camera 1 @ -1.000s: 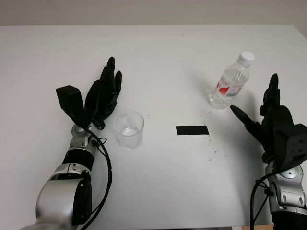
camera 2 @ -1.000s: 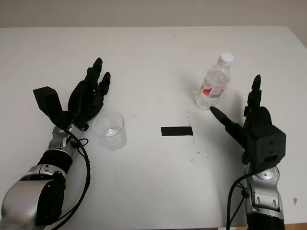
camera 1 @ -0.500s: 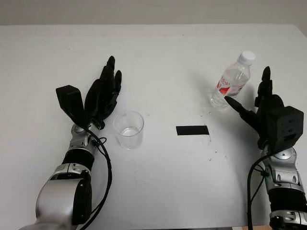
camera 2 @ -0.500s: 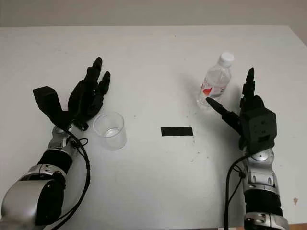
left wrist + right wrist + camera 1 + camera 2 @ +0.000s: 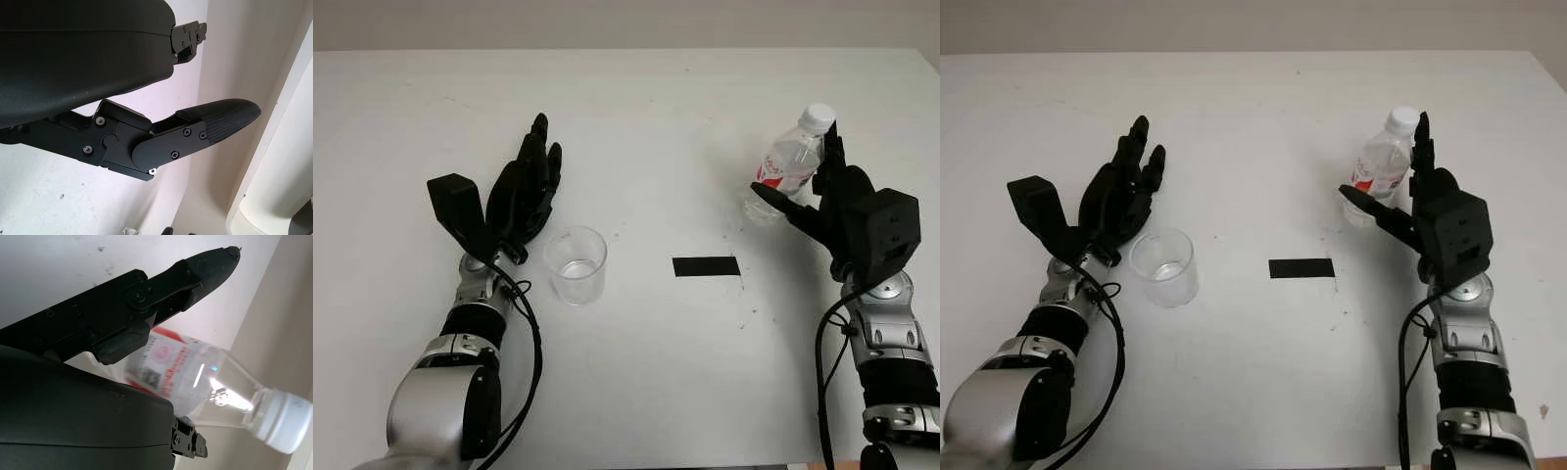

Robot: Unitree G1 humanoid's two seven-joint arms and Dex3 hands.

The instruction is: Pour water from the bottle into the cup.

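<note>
I expect the water to stay inside when I tip the bottle toward the cup, because the white cap is on the bottle's neck.
A clear plastic water bottle with a red label and a white cap stands upright at the table's right. My right hand is open around it, the thumb in front of its base and the fingers up along its right side; I cannot tell whether they touch it. The right wrist view shows the bottle lying between the thumb and the palm shell. An empty clear plastic cup stands at centre left. My left hand is open just left of the cup and behind it.
A black tape strip lies on the white table between the cup and the bottle. The table's far edge meets a pale wall. Small dark specks dot the surface near the tape.
My right hand has moved forward and left, from short of the bottle to around it. The left hand, cup and bottle have stayed in place.
</note>
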